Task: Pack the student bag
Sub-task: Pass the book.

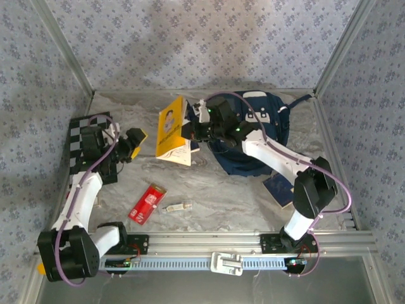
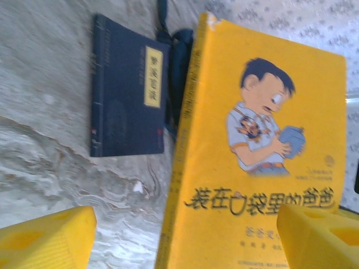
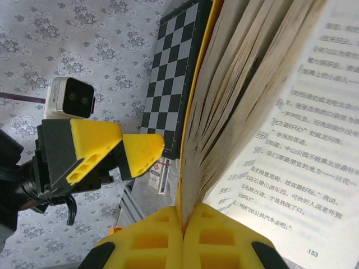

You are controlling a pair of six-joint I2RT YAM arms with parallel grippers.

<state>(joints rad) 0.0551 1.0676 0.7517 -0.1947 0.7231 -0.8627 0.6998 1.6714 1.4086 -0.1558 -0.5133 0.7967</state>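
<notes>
The yellow book's pages (image 3: 249, 92) are fanned open next to my right gripper's pinch, so my left gripper should hold the spine (image 2: 176, 190) while my right gripper takes hold of the book's full thickness.
The student bag (image 1: 262, 136), a navy backpack, lies at the back right of the table. My right gripper (image 1: 190, 132) is shut on the edge of a yellow book (image 1: 172, 130) and holds it upright just left of the bag. In the right wrist view the jaws (image 3: 184, 224) pinch the yellow cover and some pages while the other pages (image 3: 291, 140) fan open. My left gripper (image 1: 138, 142) stands open a little left of the book, touching nothing. In the left wrist view its yellow fingertips (image 2: 45, 238) frame the book's cover (image 2: 263, 151).
A dark blue booklet (image 1: 278, 190) lies near the right arm's base, and one (image 2: 128, 92) shows on the table beyond the book. A red pack (image 1: 147, 204) and a small pale item (image 1: 177, 206) lie at centre front. A checkerboard (image 1: 79, 136) sits at the left.
</notes>
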